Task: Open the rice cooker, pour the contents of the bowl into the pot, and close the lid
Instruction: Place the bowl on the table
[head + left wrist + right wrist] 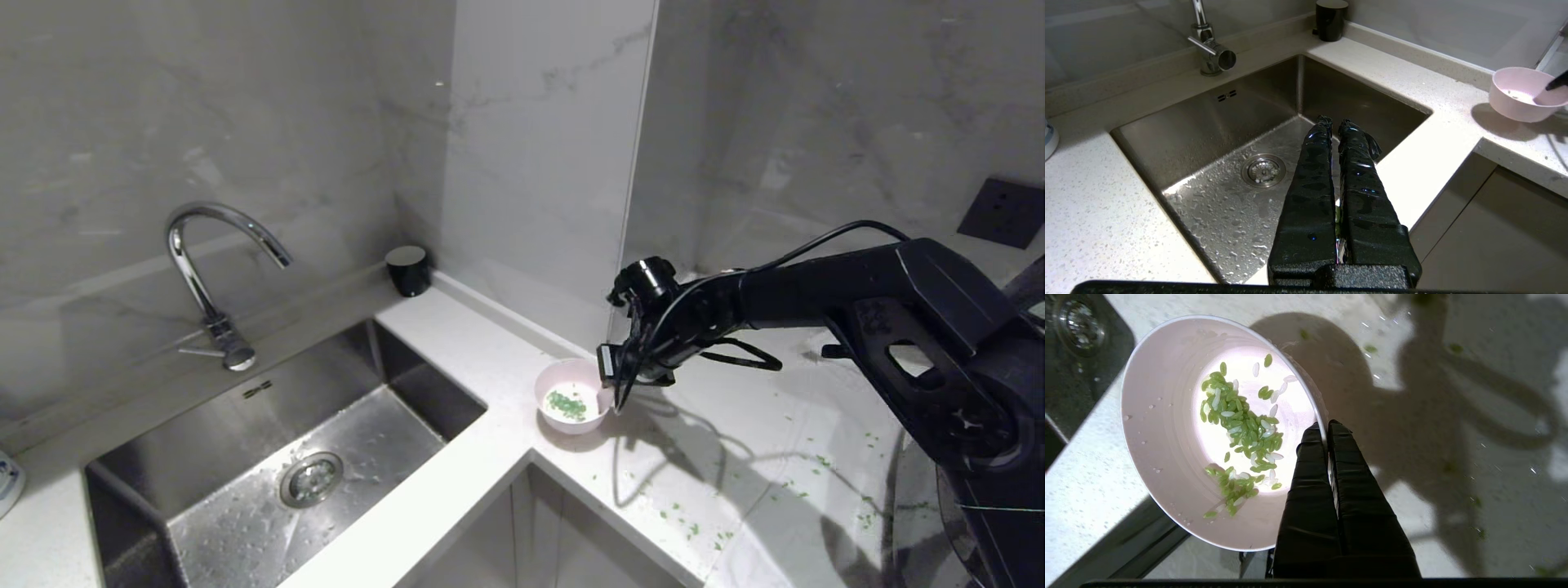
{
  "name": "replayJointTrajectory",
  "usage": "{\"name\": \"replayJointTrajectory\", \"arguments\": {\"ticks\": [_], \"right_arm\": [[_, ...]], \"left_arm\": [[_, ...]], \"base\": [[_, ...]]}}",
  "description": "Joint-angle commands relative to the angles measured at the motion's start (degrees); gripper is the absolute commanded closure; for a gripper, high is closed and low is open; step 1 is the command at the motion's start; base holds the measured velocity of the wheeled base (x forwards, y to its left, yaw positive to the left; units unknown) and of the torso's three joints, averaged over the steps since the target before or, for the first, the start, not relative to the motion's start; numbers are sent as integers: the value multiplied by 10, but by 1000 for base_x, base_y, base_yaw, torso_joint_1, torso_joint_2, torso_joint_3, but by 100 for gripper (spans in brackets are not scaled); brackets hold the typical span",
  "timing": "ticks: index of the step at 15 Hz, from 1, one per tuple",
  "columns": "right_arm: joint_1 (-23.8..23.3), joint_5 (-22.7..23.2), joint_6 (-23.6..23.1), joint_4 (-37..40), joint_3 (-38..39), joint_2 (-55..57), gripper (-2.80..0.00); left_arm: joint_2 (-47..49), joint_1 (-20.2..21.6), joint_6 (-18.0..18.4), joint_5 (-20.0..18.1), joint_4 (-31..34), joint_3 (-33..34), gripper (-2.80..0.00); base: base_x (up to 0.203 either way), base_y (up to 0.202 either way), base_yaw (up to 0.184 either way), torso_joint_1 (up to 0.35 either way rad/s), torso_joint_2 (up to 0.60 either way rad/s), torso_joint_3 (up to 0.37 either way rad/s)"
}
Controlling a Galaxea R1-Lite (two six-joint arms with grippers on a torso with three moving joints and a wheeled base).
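The pale pink bowl [568, 400] is hanging upright by open counter [513, 410] next to the sink. My right gripper should keep lowering the bowl there until the bowl's base sits flat, then let go.
The pale pink bowl [563, 377] is at the counter's inner corner beside the sink, and I cannot tell whether it rests there or hangs just above. Its contents [1241, 428] are green bits mixed with a few white grains, lying loose on the white bottom. My right gripper [1326, 426] is shut on the bowl's rim, one finger inside and one outside. In the head view the right gripper [618, 400] points down at the bowl's right edge. My left gripper [1335, 122] is shut and holds nothing over the sink. The rice cooker, pot and lid are hidden or out of view.
A steel sink [245, 457] with a tap [212, 269] lies left of the bowl. A black cup [407, 269] stands in the back corner. Green bits [694, 523] are scattered over the counter [718, 433] near its front edge. My right arm covers a rounded grey shape [918, 523].
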Motion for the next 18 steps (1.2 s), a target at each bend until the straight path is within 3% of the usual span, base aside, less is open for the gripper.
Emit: {"name": "replayJointTrajectory", "arguments": {"ticks": [1,5,13,18], "right_arm": [[15,0,2,1,-43,25,0],[39,-2,9,-7,-92,64,0],[54,-20,10,-81,-95,101,0],[53,-22,10,-73,-96,102,0]], "left_arm": [[0,0,0,0,0,8,0],[0,0,0,0,0,8,0],[0,0,0,0,0,8,0],[0,0,0,0,0,8,0]], "base": [[0,0,0,0,0,0],[0,0,0,0,0,0],[0,0,0,0,0,0],[0,0,0,0,0,0]]}}
